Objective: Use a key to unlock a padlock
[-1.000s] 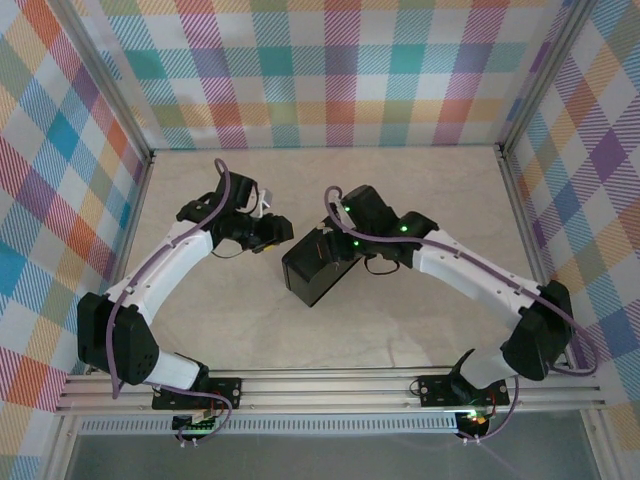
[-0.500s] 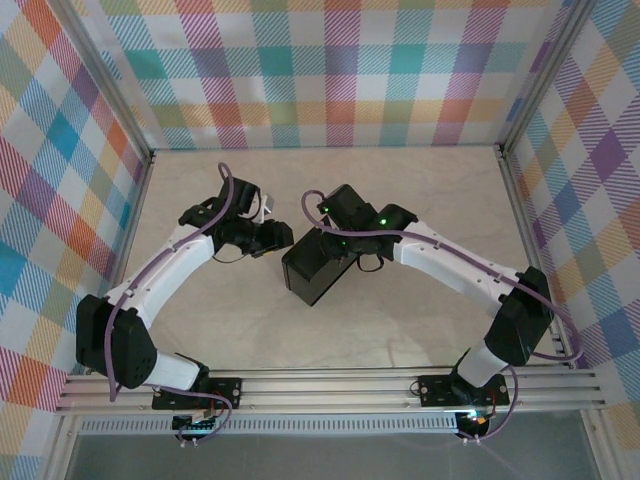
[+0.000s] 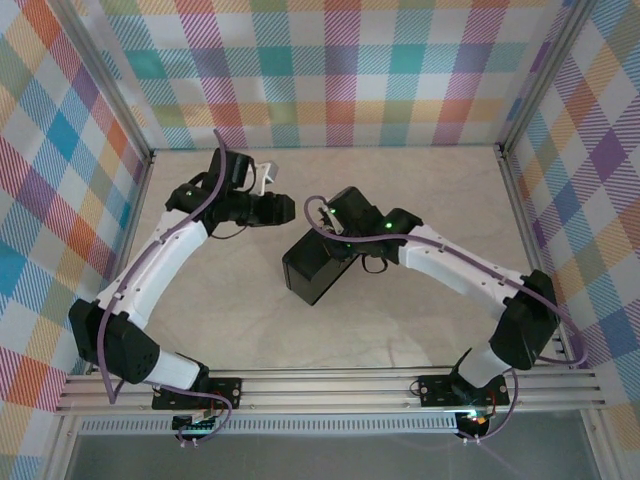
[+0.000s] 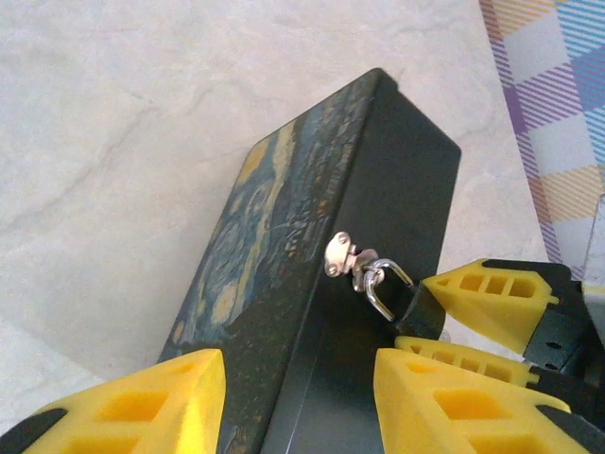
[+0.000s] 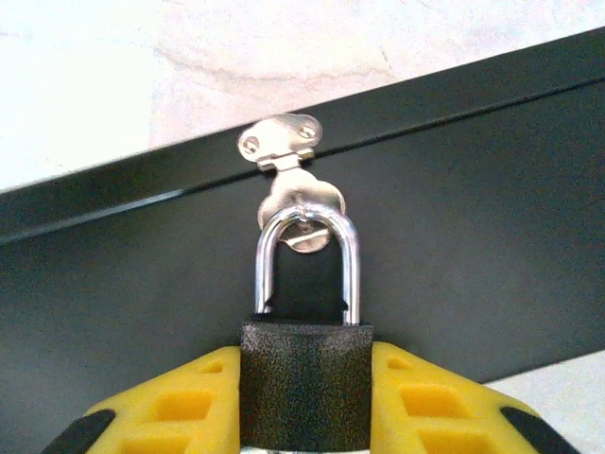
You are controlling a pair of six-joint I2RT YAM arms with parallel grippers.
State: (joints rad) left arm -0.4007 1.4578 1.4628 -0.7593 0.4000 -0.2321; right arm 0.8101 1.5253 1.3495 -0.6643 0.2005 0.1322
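Note:
The padlock's shackle [image 5: 304, 216] still loops through the hasp and the box stands loose, so next my left gripper steadies the box's near end [image 3: 298, 270] while my right gripper frees the padlock.
A black padlock [image 5: 305, 378] hangs by its steel shackle [image 5: 305, 265] from the silver hasp [image 5: 281, 137] on the side of a black box with a painted lid [image 4: 255, 246]. My right gripper [image 5: 305, 411] is shut on the padlock's body, one yellow finger on each side. In the left wrist view the padlock [image 4: 423, 309] sits between those fingers [image 4: 496, 295]. My left gripper [image 4: 298, 407] is open above the box's lid edge, with nothing between its fingers. From above, the left gripper [image 3: 278, 208] hovers off the box's [image 3: 312, 270] far left corner. The key is out of view.
The box lies on a pale marble-patterned table [image 3: 420, 190] enclosed by checked walls [image 3: 330, 70]. Metal frame rails [image 3: 330, 385] run along the near edge by the arm bases. Open tabletop lies behind and to the right of the box.
The left gripper has risen higher above the table. The right gripper shifted slightly left and closed on the padlock. The box has not moved.

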